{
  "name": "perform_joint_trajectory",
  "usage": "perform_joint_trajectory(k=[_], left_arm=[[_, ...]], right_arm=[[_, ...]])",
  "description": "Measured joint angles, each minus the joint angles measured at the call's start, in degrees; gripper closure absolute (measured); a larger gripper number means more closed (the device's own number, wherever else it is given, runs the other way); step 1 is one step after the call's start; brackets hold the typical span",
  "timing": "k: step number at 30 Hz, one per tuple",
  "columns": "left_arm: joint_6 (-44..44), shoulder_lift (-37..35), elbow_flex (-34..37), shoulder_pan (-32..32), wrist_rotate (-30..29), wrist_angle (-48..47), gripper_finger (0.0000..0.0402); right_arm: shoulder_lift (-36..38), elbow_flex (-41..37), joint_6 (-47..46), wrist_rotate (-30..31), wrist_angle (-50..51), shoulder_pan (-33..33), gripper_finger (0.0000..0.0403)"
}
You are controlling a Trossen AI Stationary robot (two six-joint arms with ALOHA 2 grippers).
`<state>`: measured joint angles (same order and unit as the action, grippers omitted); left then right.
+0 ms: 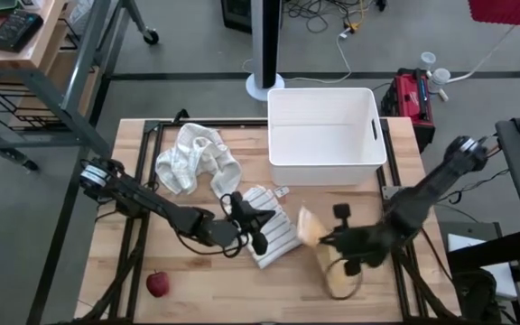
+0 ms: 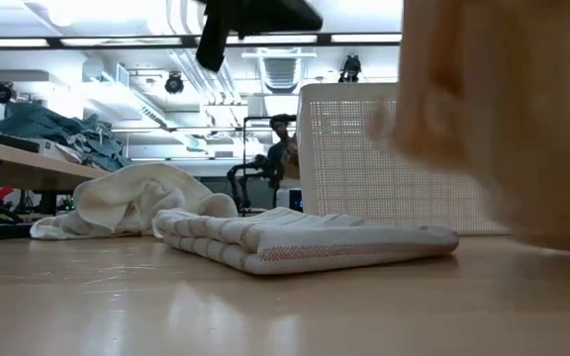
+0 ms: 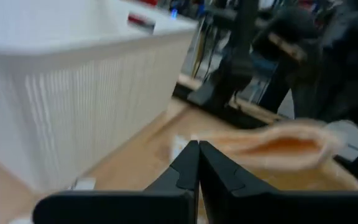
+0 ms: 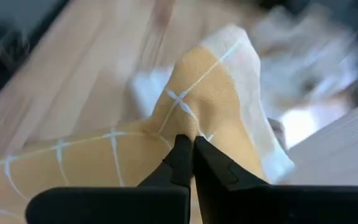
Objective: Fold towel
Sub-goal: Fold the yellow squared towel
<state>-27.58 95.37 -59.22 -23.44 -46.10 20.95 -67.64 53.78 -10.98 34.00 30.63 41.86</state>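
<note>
I should lift the towel toward my left gripper, which should reach for the towel's loose edge, because the yellow towel hangs bunched from my right gripper alone.
A yellow towel (image 1: pixel 319 244) with thin white grid lines hangs lifted at the table's near right, with my right gripper (image 1: pixel 329 240) shut on it; it fills the low view's right side as a blurred towel (image 2: pixel 503 119). A folded white striped towel (image 1: pixel 271 236) lies flat on the table at mid-front. My left gripper (image 1: pixel 267 219) hovers above it, shut and holding nothing (image 3: pixel 197 158). A crumpled white towel (image 1: pixel 197 158) lies in a heap at the far left. My right gripper pinches a raised ridge of the yellow towel (image 4: pixel 188 121) between its two fingers, slanting down at it from the table's right side. Whether it holds one layer or several, I cannot tell. The yellow towel drapes down from the fingers, and its lower end hangs above the table.
A white bin (image 1: pixel 326 135) stands at the table's far right. A red apple (image 1: pixel 158 284) sits near the front left corner. Bare wood lies between the apple and the striped towel.
</note>
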Motion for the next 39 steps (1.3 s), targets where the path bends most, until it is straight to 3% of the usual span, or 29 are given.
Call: perform_joint_trajectory(k=[3, 7, 11, 15, 17, 22, 28, 34, 39], left_arm=[[7.9, -0.8, 0.0, 0.0, 0.4, 5.0, 0.0402], [19.8, -2.6, 0.0, 0.0, 2.5, 12.3, 0.0401], [26.6, -4.2, 0.0, 0.6, 8.8, 15.8, 0.0394], [25.8, -3.6, 0.0, 2.0, 22.8, 17.3, 0.0368], [24.5, -2.4, 0.0, 2.6, 27.9, 19.4, 0.0347], [24.1, 2.2, 0.0, 3.2, 32.2, 25.3, 0.0281], [22.4, 5.2, -2.3, 3.2, 44.2, 26.8, 0.0216], [21.9, 6.5, -5.4, 3.4, 44.7, 20.7, 0.019], [21.9, 6.8, -7.3, 3.4, 44.7, 18.1, 0.0192]], right_arm=[[5.4, 0.0, 7.2, 5.0, -5.5, 1.2, 0.0402], [9.8, 0.0, 19.7, 3.0, -15.3, 2.0, 0.0403], [11.7, -0.3, 32.0, -12.4, -25.9, 2.0, 0.0403], [11.8, -0.5, 39.2, -30.0, -29.6, 2.0, 0.0403], [11.3, -0.6, 40.1, -34.3, -31.0, 2.0, 0.0403], [9.2, -0.7, 38.6, -32.8, -32.9, 1.6, 0.0403], [7.8, -0.7, 37.4, -29.4, -32.4, 1.6, 0.0403], [7.9, -0.7, 37.4, -28.5, -32.8, 1.6, 0.0403], [7.9, -0.7, 36.4, -23.2, -31.8, 1.6, 0.0403]])
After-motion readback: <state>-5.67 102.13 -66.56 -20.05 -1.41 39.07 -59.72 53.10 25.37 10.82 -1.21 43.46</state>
